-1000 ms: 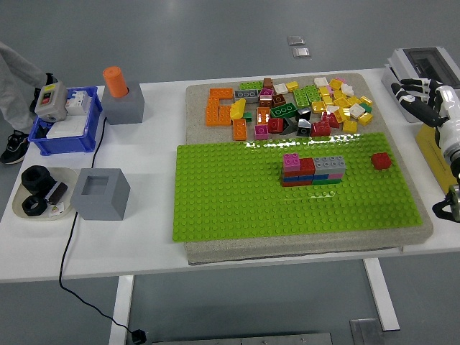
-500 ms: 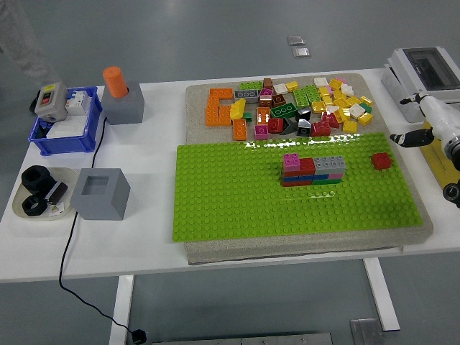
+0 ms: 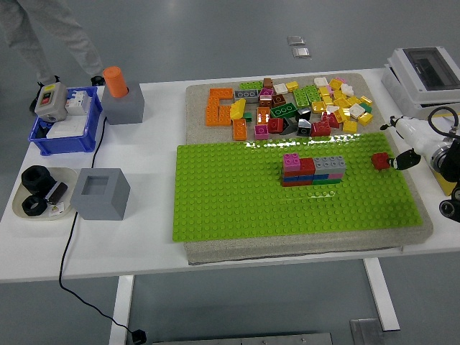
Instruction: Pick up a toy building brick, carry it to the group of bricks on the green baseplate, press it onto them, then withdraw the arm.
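The green baseplate (image 3: 244, 198) should slide a little and take the brick group along when I press the red brick on, because the baseplate's edge hangs out over the beige pad (image 3: 179, 205).
The green baseplate (image 3: 237, 194) lies on a beige pad in the middle of the table. On it stands a stacked group of bricks (image 3: 313, 171), pink, red, grey, blue and green. A single red brick (image 3: 380, 161) sits on the plate to the right of the group. My right hand (image 3: 402, 154) comes in from the right edge, low over the plate's right end, its dark fingers (image 3: 405, 159) spread just right of the red brick and holding nothing. A pile of loose bricks (image 3: 302, 108) lies on the pad behind the plate.
At the left are a grey hollow block (image 3: 100, 192), a grey block with an orange cylinder (image 3: 115, 81), a blue bin (image 3: 65, 126) and a dish of black parts (image 3: 39, 192). A white electrical box (image 3: 424, 68) is at the back right. A person's legs (image 3: 43, 32) show at the top left.
My right hand has swung from beside the electrical box down and left, reaching the baseplate's right end beside the red brick. The person at the top left has walked to the right.
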Motion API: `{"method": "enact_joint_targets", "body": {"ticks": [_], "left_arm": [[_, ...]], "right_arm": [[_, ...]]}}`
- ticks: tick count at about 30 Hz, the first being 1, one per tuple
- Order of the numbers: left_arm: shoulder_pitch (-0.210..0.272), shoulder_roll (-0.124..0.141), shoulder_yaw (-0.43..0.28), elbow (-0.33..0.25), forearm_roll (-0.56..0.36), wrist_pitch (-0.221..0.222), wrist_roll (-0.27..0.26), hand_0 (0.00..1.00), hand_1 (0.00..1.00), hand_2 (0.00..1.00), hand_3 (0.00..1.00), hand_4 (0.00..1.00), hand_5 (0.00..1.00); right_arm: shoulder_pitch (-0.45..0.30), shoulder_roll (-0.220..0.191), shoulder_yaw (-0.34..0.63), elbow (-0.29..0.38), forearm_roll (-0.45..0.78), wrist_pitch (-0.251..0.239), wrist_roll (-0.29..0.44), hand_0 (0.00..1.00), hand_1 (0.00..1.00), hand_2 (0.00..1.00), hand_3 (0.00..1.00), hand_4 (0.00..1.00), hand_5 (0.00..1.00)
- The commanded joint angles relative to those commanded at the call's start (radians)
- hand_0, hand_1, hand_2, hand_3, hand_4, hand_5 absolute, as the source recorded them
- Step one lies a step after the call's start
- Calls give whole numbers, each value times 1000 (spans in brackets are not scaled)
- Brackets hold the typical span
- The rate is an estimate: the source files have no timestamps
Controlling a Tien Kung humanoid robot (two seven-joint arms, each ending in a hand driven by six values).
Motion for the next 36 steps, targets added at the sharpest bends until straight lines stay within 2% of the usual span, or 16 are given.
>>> {"method": "enact_joint_targets", "body": {"ticks": [11,20,29,30,35,36], "left_arm": [[0,2,-4,-1,6,0,2,800,759,742,809,865,576],[1,2,-3,0,7,0,1,801,759,742,809,865,576],[-2,1,-2,0,6,-1,-1,801,759,742,810,865,577],[-2,1,-2,0,6,-1,-1,801,759,742,809,865,577],[-3,1,1,1,3,-1,-4,801,759,742,809,865,577],[-3,1,1,0,3,-1,-4,801,759,742,809,864,577]], "right_arm": [[-7,27,37,-26,18,69,-3,921,986,998,804,721,14],[-19,28,42,-28,34,84,-7,918,982,998,789,695,2],[-32,48,53,-58,50,90,-2,919,982,998,770,689,2],[-33,51,54,-63,52,90,-1,918,976,998,676,679,2],[-42,60,63,-82,55,101,-1,918,976,998,676,679,2],[-44,61,64,-85,56,102,-1,917,976,998,651,677,2]]}}
